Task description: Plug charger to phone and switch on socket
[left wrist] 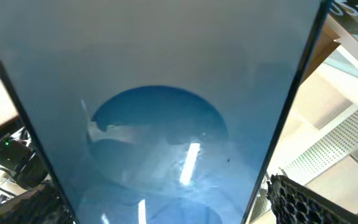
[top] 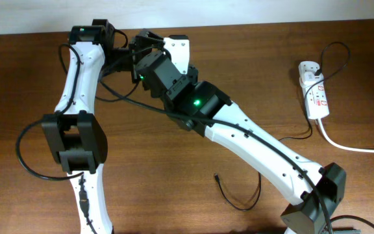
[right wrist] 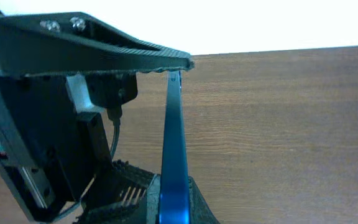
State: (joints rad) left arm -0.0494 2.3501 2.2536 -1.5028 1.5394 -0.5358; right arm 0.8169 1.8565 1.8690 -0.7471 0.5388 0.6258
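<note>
The phone's broad screen (left wrist: 157, 137) is facing my left gripper, so my right gripper needs to draw the phone back and turn its thin edge (right wrist: 174, 134) toward my left gripper.
The phone (left wrist: 166, 81) fills the left wrist view with its blue screen. It stands edge-on in the right wrist view (right wrist: 173, 137). My left gripper (left wrist: 166, 208) is shut on the phone across its width. My right gripper (right wrist: 174, 208) is shut on its thin edge. In the overhead view the two grippers meet near the top middle (top: 127, 55) (top: 143, 64) and hide the phone. The charger's connector tip (top: 217, 175) lies loose on the table near the front. Its thin black cable (top: 242, 198) runs back to the white socket (top: 317, 97) at the right.
The socket's thick white cord (top: 356, 148) trails off the right edge. The right arm (top: 252, 140) stretches diagonally across the middle of the wooden table (top: 174, 182). The left arm (top: 76, 130) stands at the left with its own black cables looping beside it.
</note>
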